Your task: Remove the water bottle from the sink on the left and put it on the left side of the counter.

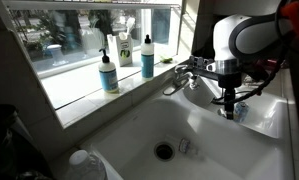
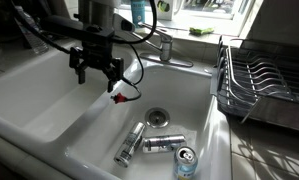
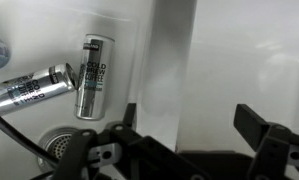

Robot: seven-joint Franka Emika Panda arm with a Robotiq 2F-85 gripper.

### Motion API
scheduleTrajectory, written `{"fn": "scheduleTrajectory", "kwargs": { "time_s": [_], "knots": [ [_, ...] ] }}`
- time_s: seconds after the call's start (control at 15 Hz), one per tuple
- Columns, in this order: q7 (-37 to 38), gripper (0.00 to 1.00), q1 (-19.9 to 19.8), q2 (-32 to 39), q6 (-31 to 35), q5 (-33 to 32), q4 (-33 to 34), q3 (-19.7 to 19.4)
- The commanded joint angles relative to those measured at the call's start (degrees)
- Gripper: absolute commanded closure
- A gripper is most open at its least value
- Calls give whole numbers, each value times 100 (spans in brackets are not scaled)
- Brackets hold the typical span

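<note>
My gripper should move farther over the near sink before it goes down, because it hangs high by the divider [image 3: 169,60] while the water bottle lies next to that sink's drain.
The water bottle [image 1: 186,146] is a small clear shape lying on the floor of the near white sink [image 1: 139,125], just beside its round drain [image 1: 164,151]. I cannot see it in the wrist view. My gripper [image 1: 227,105] hangs over the divider at the near basin's edge, well away from the bottle. In an exterior view the gripper [image 2: 96,72] is near the divider between the two basins. In the wrist view the gripper [image 3: 189,125] has its fingers wide apart with nothing between them. The white counter rim [image 1: 297,150] runs along the basins.
Two silver cans [image 3: 92,75] [image 3: 29,88] and a blue can [image 2: 186,160] lie in the far basin around its drain [image 2: 157,117]. A big white-capped bottle [image 1: 82,162] stands at the near corner. Soap bottles [image 1: 108,72] line the sill. The chrome faucet [image 1: 184,72] and dish rack [image 2: 259,80] stand nearby.
</note>
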Motion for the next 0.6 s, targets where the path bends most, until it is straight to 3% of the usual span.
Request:
{"fn": "scheduleTrajectory", "kwargs": {
  "time_s": [0.0, 0.07, 0.53],
  "knots": [
    [-116, 0, 173, -359, 390, 153, -685, 129],
    [-88, 0, 100, -41, 184, 48, -292, 65],
    [-86, 0, 172, -204, 249, 46, -493, 122]
  ]
}}
